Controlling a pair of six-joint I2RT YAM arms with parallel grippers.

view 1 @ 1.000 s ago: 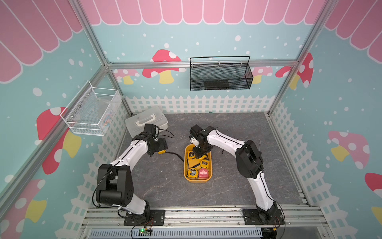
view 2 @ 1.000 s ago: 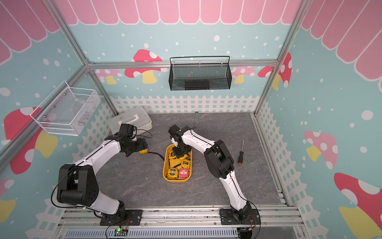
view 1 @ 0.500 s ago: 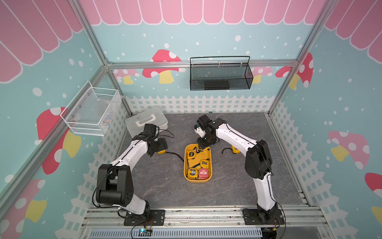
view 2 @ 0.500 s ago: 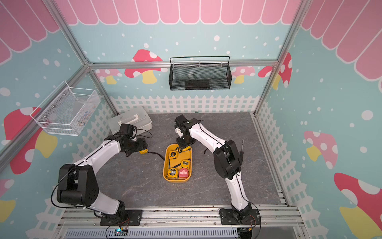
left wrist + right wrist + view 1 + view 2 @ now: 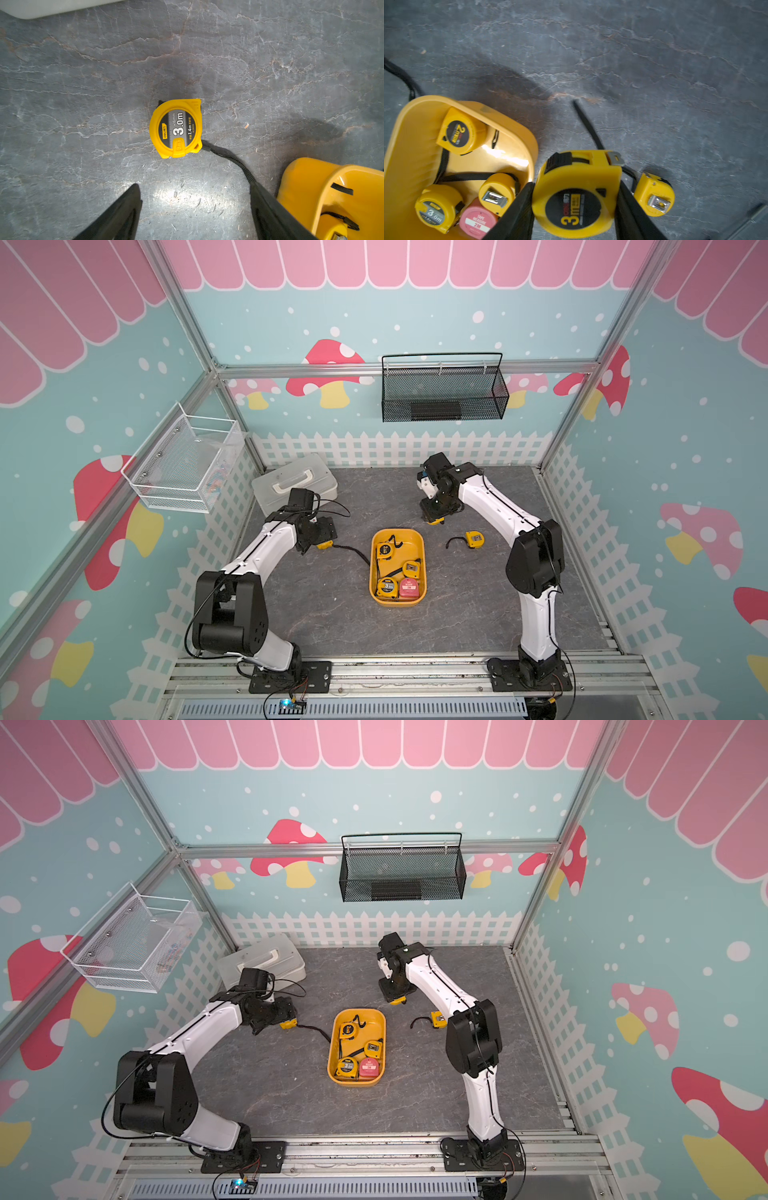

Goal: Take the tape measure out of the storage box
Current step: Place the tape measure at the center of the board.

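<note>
The robot's right gripper has its tape measure (image 5: 435, 521) clear of the storage box's rim, so it should keep going to the open spot (image 5: 493, 533) beside the small tape measure and let go there.
The storage box (image 5: 397, 603) (image 5: 355, 1083) is a shallow yellow tray in mid-table, and several tape measures lie in it. My right gripper (image 5: 433, 519) (image 5: 575, 207) is shut on a yellow 3 m tape measure (image 5: 577, 195). It holds the tape measure above the table just past the box's far right corner, with the black strap trailing. My left gripper (image 5: 322, 542) (image 5: 194, 187) stands open over bare table, left of the box. Beyond its tips lies another yellow tape measure (image 5: 176, 127) whose strap runs toward the box (image 5: 307, 187).
A small yellow tape measure (image 5: 473, 539) (image 5: 654, 196) lies on the table right of the box. A white-grey lidded case (image 5: 295, 485) sits at the back left. A black mesh basket (image 5: 442, 393) hangs on the back wall. A white wire basket (image 5: 183, 466) hangs on the left wall.
My right gripper has moved from over the box's far end to the right and back, carrying the tape measure out past the rim. The left arm has not moved.
</note>
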